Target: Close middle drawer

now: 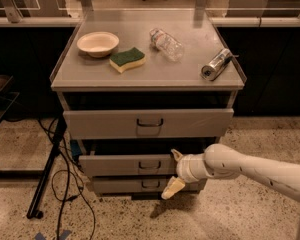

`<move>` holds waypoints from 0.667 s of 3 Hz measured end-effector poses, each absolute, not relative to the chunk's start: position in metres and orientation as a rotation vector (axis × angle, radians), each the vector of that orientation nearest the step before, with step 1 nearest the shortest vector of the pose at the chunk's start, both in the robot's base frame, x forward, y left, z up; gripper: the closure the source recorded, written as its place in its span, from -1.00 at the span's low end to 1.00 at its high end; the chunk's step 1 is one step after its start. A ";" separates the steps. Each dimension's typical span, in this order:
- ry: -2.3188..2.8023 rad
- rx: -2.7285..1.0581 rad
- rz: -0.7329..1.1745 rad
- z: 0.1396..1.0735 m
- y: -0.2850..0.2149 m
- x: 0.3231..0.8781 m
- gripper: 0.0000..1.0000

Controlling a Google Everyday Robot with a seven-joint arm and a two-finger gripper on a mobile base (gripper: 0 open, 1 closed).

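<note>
My gripper needs to close its fingers together before it pushes the middle drawer's front (pixel 168 166), because the open fingers reach from the middle drawer's top edge (pixel 167 155) down over the lowest drawer.
The middle drawer (pixel 125 164) is a slim grey front with a small wire pull (pixel 150 165), and it stands a little way out of the cabinet. My gripper (pixel 174 171) is at the right part of that front, just right of the pull. It is open, with one finger (pixel 176 155) at the drawer's top edge and the other (pixel 172 188) down over the lowest drawer (pixel 125 185). It holds nothing. The white arm reaches in from the right.
The taller top drawer (pixel 148 123) also stands out, overhanging the middle one. On the cabinet top lie a bowl (pixel 97 43), a sponge (pixel 127 59), a plastic bottle (pixel 166 44) and a can (pixel 216 64). A stand and cables (pixel 50 169) are on the floor at the left.
</note>
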State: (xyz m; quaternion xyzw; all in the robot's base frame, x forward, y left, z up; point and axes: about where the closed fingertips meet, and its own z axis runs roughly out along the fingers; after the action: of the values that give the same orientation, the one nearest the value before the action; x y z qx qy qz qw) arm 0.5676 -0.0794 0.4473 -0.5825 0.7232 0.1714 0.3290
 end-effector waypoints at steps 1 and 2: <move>1.886 -1.531 0.416 0.448 -0.081 0.570 -1.00; 1.905 -1.516 0.395 0.442 -0.093 0.548 -0.62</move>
State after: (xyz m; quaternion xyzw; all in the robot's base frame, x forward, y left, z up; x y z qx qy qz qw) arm 0.5483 -0.0928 0.4417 -0.5800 0.7288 0.1510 0.3310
